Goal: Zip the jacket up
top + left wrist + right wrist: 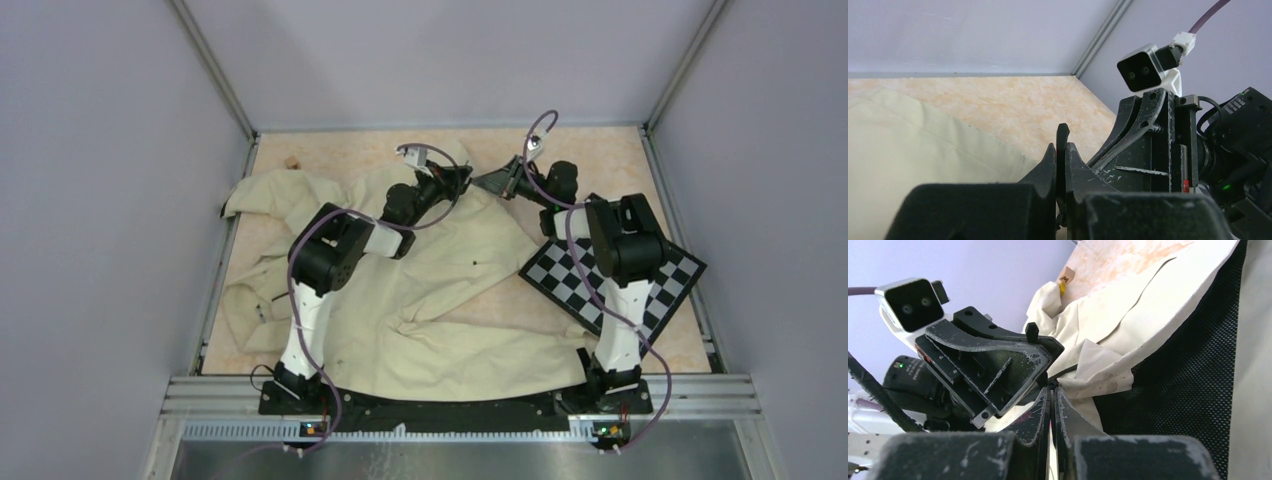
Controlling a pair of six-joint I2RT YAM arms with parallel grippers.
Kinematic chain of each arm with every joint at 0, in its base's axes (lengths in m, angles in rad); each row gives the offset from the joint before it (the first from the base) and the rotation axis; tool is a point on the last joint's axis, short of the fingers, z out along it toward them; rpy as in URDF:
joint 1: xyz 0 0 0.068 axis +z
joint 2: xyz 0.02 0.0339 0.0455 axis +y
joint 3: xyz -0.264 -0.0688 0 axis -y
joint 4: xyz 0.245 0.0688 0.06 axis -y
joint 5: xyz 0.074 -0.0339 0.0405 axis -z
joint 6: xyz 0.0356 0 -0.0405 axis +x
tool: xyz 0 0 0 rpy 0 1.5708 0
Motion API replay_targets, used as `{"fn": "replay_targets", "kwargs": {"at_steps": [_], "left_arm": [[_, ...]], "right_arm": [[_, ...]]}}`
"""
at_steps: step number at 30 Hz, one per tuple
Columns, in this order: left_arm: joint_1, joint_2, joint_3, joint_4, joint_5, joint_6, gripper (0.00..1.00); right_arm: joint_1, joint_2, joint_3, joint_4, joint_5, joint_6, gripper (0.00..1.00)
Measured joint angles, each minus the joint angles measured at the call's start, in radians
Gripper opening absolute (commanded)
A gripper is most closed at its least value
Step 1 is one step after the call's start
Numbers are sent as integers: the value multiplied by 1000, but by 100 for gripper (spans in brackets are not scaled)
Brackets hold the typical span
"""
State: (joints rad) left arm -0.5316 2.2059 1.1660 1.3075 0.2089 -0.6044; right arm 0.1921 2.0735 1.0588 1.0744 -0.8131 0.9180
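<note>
The robot's left gripper is closed on the black zipper tab (1062, 136), so next the right gripper takes the jacket's edge at the zipper's bottom end to free the left gripper for a new grip on that tab.
The cream jacket (430, 290) lies wrinkled across the table, collar end at the far side. In the right wrist view its cream fabric (1128, 315) and black mesh lining (1193, 370) show. My left gripper (462, 180) is at the jacket's far end and is shut on a thin black zipper tab (1062, 134) that sticks up between the fingers of the left gripper (1060, 149). My right gripper (497, 183) faces it closely. The right gripper (1052, 389) is shut on the jacket's cream edge (1098, 382) at a black zipper piece. Most of the zipper strip is hidden.
A black-and-white checkerboard (655, 285) lies at the right under the right arm. A small tan block (291, 160) sits at the far left on the tabletop (600, 160). Grey walls (450, 60) enclose the table on three sides. The two grippers nearly touch.
</note>
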Motion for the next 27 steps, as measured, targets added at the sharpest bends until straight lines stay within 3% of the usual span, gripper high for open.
{"fn": "replay_targets", "kwargs": {"at_steps": [8,16,17,20,24,26,27], "left_arm": [[-11,-19,-95,54,-74,-24,0],[-14,-93,-251,53,-151,-15,7],[-14,-97,-251,53,-151,-15,7],[-14,-103,-251,53,-150,-22,7],[-14,-103,-241,35,-148,-29,6],[-14,-103,-220,18,-145,-31,6],[-14,-103,-207,9,-143,-32,6]], "right_arm": [[0,51,-14,117,11,95,0],[-115,77,-7,252,130,144,0],[-117,87,0,267,116,147,4],[-114,114,29,261,11,132,35],[-107,98,47,170,-114,27,54],[-100,61,48,49,-146,-83,60],[-94,34,50,-31,-154,-153,69]]}}
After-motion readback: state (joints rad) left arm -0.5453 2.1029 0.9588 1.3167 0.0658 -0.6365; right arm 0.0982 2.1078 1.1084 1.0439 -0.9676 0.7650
